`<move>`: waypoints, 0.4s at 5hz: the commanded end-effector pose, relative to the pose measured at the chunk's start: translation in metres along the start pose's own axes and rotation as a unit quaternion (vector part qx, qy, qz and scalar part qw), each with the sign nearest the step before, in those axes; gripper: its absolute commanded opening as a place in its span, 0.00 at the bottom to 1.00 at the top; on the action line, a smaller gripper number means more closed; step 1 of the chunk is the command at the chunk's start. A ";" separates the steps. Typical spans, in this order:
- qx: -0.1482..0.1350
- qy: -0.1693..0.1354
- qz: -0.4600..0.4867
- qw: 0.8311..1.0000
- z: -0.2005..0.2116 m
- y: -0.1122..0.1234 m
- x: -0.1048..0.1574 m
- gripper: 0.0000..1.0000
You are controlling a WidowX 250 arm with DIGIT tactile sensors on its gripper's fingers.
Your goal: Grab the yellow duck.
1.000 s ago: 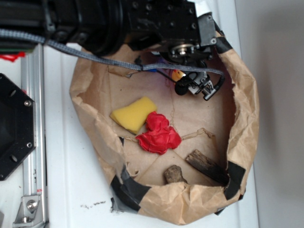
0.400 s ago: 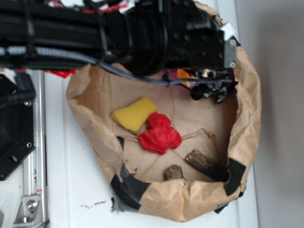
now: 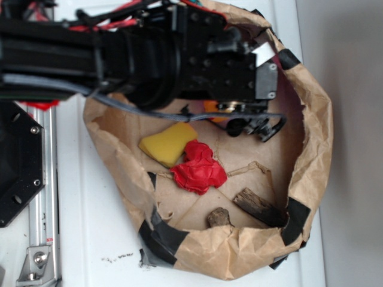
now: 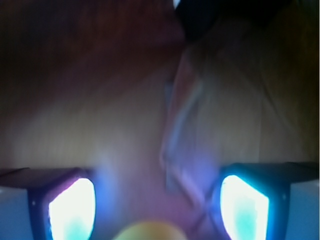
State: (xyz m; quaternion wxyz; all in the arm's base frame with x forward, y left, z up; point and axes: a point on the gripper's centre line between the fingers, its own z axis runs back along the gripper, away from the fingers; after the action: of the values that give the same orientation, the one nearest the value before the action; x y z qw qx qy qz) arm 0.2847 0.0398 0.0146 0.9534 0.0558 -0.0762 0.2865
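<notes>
My gripper's open fingers have the yellow duck (image 4: 151,231) only at their edge, so next I draw back until they're on either side of the duck's body (image 3: 212,109) before closing.
The yellow duck (image 3: 210,107) shows only as a small orange-yellow patch under the black wrist, at the back of the brown paper bag (image 3: 311,149). In the wrist view the duck (image 4: 150,231) is a blurred yellow round shape at the bottom edge, low between the two lit fingers (image 4: 72,210). My gripper (image 3: 257,127) hangs inside the bag just right of the duck. Seen from the wrist, the gripper (image 4: 157,200) is open, its jaws wide apart and touching nothing.
A flat yellow sponge (image 3: 169,143) and a crumpled red cloth (image 3: 199,169) lie mid-bag. Two wood pieces (image 3: 220,218) (image 3: 258,206) lie near the front wall. Black tape patches the bag rim. A metal rail (image 3: 42,209) and black plate (image 3: 15,161) stand left.
The arm has swung further over the bag and toward the front. The gripper has shifted down in the picture, and the duck is now mostly covered by the wrist.
</notes>
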 end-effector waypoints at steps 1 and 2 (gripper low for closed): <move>-0.019 0.016 0.013 1.000 0.001 0.019 0.007 0.00; -0.025 0.015 0.007 1.000 0.008 0.020 0.005 0.00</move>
State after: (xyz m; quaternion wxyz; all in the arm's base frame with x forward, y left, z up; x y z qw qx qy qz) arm 0.2791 0.0439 0.0168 0.9566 0.0266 -0.0591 0.2841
